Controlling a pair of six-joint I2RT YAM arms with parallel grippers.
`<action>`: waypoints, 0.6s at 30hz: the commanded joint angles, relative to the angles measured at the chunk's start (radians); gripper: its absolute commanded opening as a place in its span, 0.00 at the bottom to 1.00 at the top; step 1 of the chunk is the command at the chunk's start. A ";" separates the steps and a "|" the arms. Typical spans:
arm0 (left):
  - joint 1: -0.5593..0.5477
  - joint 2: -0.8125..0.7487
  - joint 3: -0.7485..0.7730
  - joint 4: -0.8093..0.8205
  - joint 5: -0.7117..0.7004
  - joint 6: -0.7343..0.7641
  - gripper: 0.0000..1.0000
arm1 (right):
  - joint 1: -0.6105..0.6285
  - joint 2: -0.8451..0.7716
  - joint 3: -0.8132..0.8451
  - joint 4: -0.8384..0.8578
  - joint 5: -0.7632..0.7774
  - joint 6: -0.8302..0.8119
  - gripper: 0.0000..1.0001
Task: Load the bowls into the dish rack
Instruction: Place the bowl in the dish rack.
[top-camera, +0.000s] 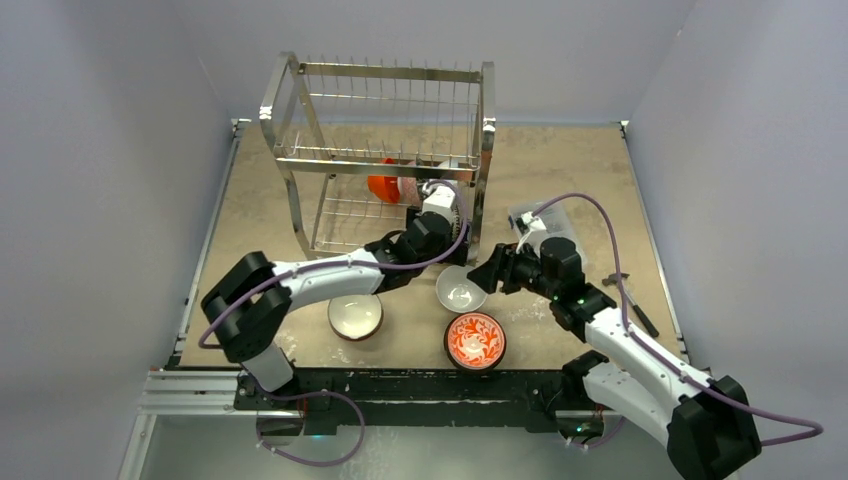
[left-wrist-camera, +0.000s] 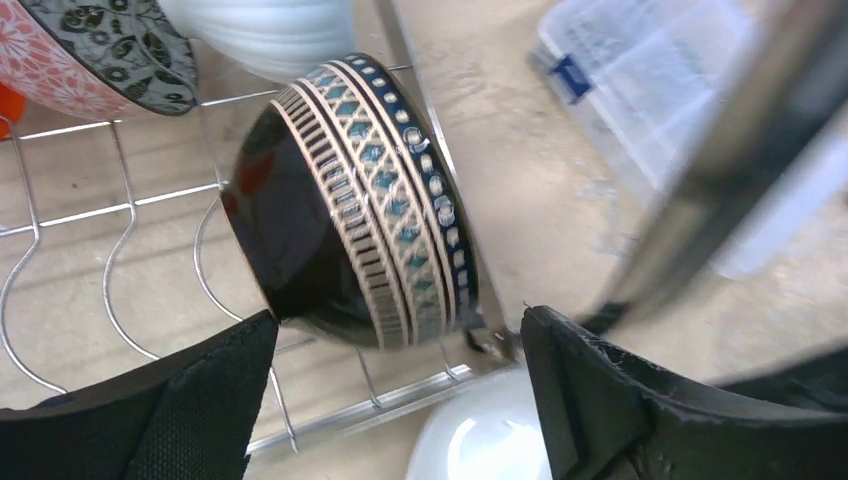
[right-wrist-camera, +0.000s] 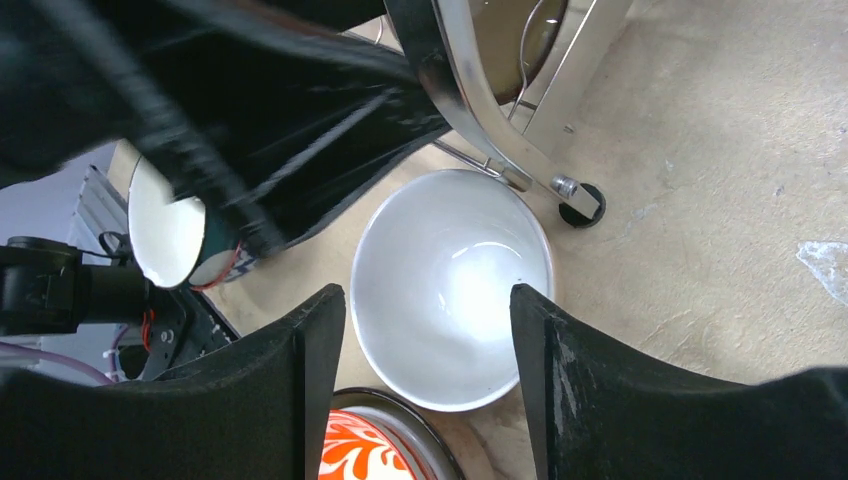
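Note:
The white bowl (right-wrist-camera: 455, 290) is sitting flat by the rack's leg, so my right gripper needs to raise its near rim (right-wrist-camera: 551, 265), tip the bowl up and pass it to my left gripper.
The dish rack (top-camera: 380, 150) stands at the back of the table. On its lower wires a blue patterned bowl (left-wrist-camera: 360, 200) lies on its side, next to a red-and-white floral bowl (left-wrist-camera: 50, 60) and a grey-black patterned bowl (left-wrist-camera: 130, 45). My left gripper (left-wrist-camera: 395, 325) is open just below the blue bowl, its fingers apart on either side. A plain white bowl (right-wrist-camera: 450, 290) sits on the table by the rack's leg. My right gripper (right-wrist-camera: 420, 300) hovers open over it. A dark bowl (top-camera: 355, 315) with a cream-white inside and an orange patterned bowl (top-camera: 475, 340) sit near the front edge.
A clear plastic box (left-wrist-camera: 640, 80) lies right of the rack, behind my right arm. A black tool (top-camera: 630, 300) rests at the table's right edge. The rack's steel leg and foot (right-wrist-camera: 580, 200) stand close beside the white bowl. Grey walls enclose the table.

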 joint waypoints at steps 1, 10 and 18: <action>-0.029 -0.147 -0.031 0.073 0.082 -0.066 0.92 | 0.003 -0.002 -0.003 0.000 0.031 0.023 0.65; -0.029 -0.304 -0.161 0.067 0.022 -0.110 0.98 | 0.004 0.044 -0.001 -0.034 0.093 0.042 0.66; -0.029 -0.454 -0.337 0.061 0.000 -0.186 0.97 | 0.003 0.120 -0.016 -0.022 0.097 0.067 0.65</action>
